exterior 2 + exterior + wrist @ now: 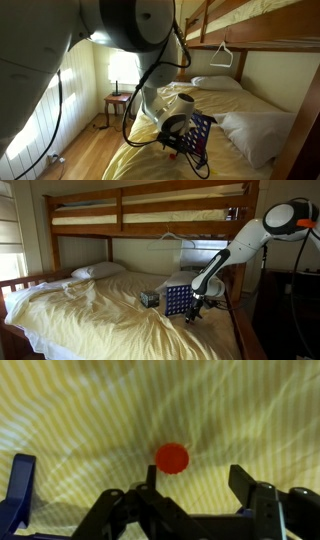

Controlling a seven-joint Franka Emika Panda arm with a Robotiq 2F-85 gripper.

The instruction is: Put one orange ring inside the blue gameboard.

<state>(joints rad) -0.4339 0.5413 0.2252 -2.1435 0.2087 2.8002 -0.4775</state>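
Next, I move my gripper so it is centred over the disc before I close it, because the red disc (172, 458) is by the end of one finger, off the middle of my open gripper.
In the wrist view a round red disc lies flat on the yellow striped bedsheet. My gripper (196, 472) hovers over the sheet, open with nothing between its fingers. The disc sits just by the tip of one finger, off the middle of the gap. The blue gameboard (20, 490) shows as a blue edge at the far left of the wrist view. In both exterior views the gameboard (178, 301) (200, 135) stands upright on the bed, and the gripper (193, 312) (180, 140) points down right beside it.
A small dark cube-like box (149, 298) sits on the bed next to the gameboard. A pillow (98, 271) lies at the head of the bed. The wooden upper bunk (150, 215) hangs overhead. A hanger (224, 53) dangles from the bunk rail.
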